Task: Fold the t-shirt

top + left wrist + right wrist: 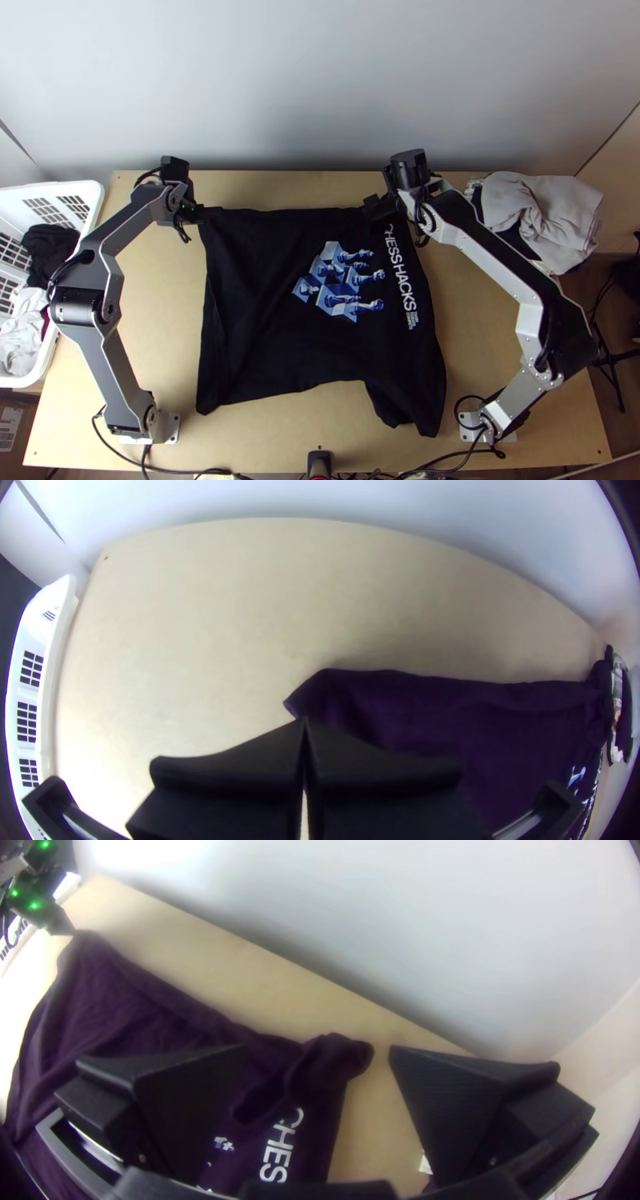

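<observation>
The t-shirt's far corner [328, 1063] is bunched up. I expect the t-shirt's far edge [288, 211] to fold over the print with a puffy end when I bring it nearer.
The black t-shirt [264, 320] lies spread on the table, a blue and white print on its right part, its lower right part trailing toward the near edge. At its far left corner is my left gripper [200, 214]; in the left wrist view the left gripper [304, 721] is shut on the corner of the t-shirt [413, 707]. Over the far right corner stands my right gripper [388, 206]. In the right wrist view the right gripper [317, 1050] is open, with a bunched bit of the t-shirt [327, 1060] between its fingers, not gripped.
A white laundry basket [88, 210] with dark and light clothes stands at the left. Grey and black cloth [544, 212] is heaped at the table's far right corner. Bare table [320, 424] shows along the near edge, where cables run. A wall rises behind the table.
</observation>
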Robot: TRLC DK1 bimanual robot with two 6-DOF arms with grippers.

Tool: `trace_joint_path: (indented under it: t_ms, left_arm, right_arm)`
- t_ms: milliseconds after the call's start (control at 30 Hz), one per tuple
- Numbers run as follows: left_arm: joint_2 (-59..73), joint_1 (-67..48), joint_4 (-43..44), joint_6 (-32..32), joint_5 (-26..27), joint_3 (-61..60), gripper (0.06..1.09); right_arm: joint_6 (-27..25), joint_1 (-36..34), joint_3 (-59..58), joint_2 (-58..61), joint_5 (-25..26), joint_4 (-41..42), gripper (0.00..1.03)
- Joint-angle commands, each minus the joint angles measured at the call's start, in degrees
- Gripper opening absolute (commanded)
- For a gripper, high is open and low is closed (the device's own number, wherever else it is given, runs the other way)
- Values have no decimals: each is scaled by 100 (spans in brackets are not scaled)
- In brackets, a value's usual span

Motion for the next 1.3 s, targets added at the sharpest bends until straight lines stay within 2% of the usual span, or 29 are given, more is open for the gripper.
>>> trace_joint_path:
  t_ms: [0, 100, 300, 533, 600, 667, 700, 800, 933, 1067, 1200, 1267]
  left_arm:
    - [-147, 4, 29, 6, 14, 27, 10]
    - [-226, 4, 21, 6, 14, 18, 10]
    - [-357, 4, 12, 23, 14, -87, 10]
    - [-401, -22, -6, 41, 14, -96, 10]
    - [-419, -31, -6, 67, 14, -87, 10]
    - [-428, -40, -15, 76, 14, -87, 10]
    - [-437, -48, -15, 76, 14, -87, 10]
    - [-463, -48, -50, 85, 14, -87, 10]
    - [-472, -48, -85, 85, 14, -131, 10]
    - [-498, -57, -85, 120, 14, -149, 10]
    - [-516, -48, -76, 164, 14, -140, 10]
    - [-524, -57, -85, 181, 14, -140, 10]
  right_arm:
    - [-196, -239, -68, 332, -229, 46, 98]
    - [-187, -397, 28, 569, -309, 38, 97]
    - [-73, -494, 116, 886, -484, -103, 84]
    - [191, -476, 521, 1290, -704, -622, 84]
    - [261, -476, 600, 1396, -845, -806, 83]
    - [393, -494, 749, 1484, -1214, -991, 72]
    - [446, -520, 819, 1510, -1381, -1070, 70]
    - [578, -573, 1074, 1624, -1653, -1325, 69]
    - [595, -582, 1189, 1721, -1715, -1421, 69]
    - [595, -582, 1250, 1747, -1724, -1474, 39]
    - [622, -582, 1364, 1782, -1724, -1474, 22]
    - [613, -582, 1470, 1826, -1724, -1474, 18]
